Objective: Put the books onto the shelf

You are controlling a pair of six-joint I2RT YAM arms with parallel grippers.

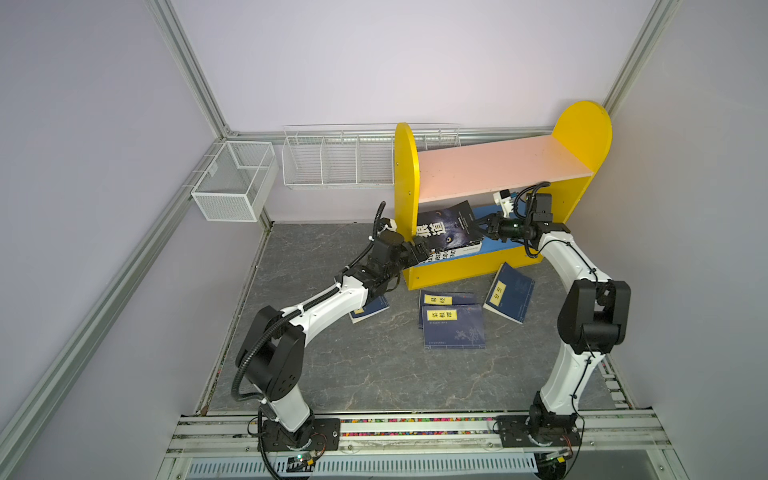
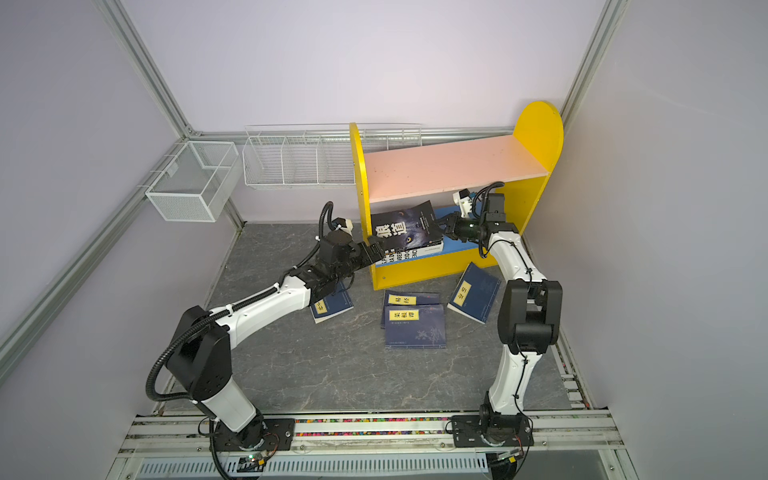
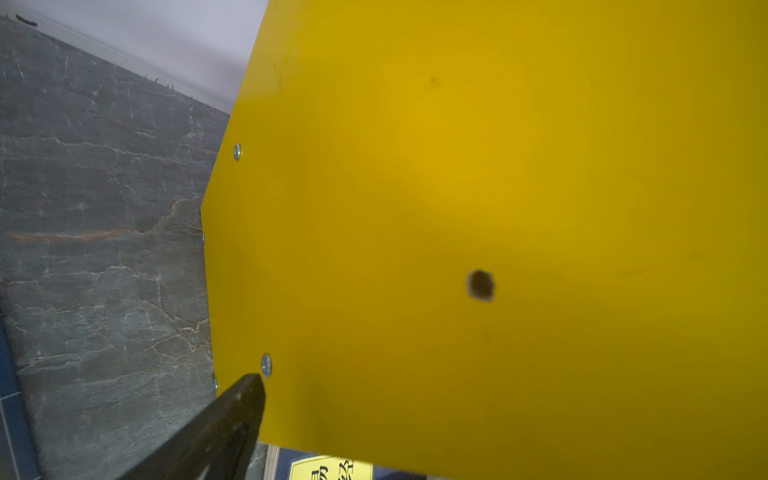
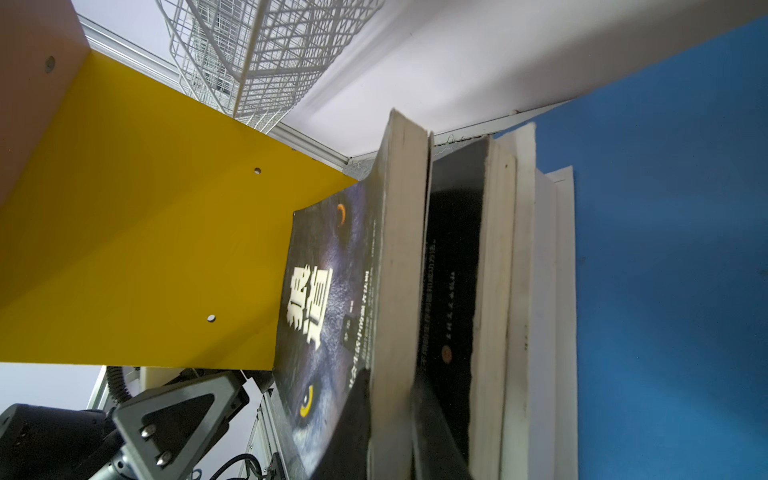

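Next, my right gripper lowers the wolf-cover book flat onto the black-covered book beneath it and opens before I take the navy books, because the wolf-cover book's page edge tilts up in my right gripper.
The shelf stands at the back right, its pink upper board bare. On its blue lower board lies a stack of books, two black ones uppermost. My right gripper is shut on the page edge of the top black wolf-cover book, which tilts up. My left gripper is open at the front edge of the shelf's left yellow panel; only one finger shows. Several navy books lie on the floor: two stacked, one by the shelf front, one under the left arm.
Two white wire baskets hang on the walls, one on the left wall and one on the back wall, reaching behind the shelf. The right wall runs close beside the shelf's right panel. Grey stone-pattern floor stretches in front of the navy books.
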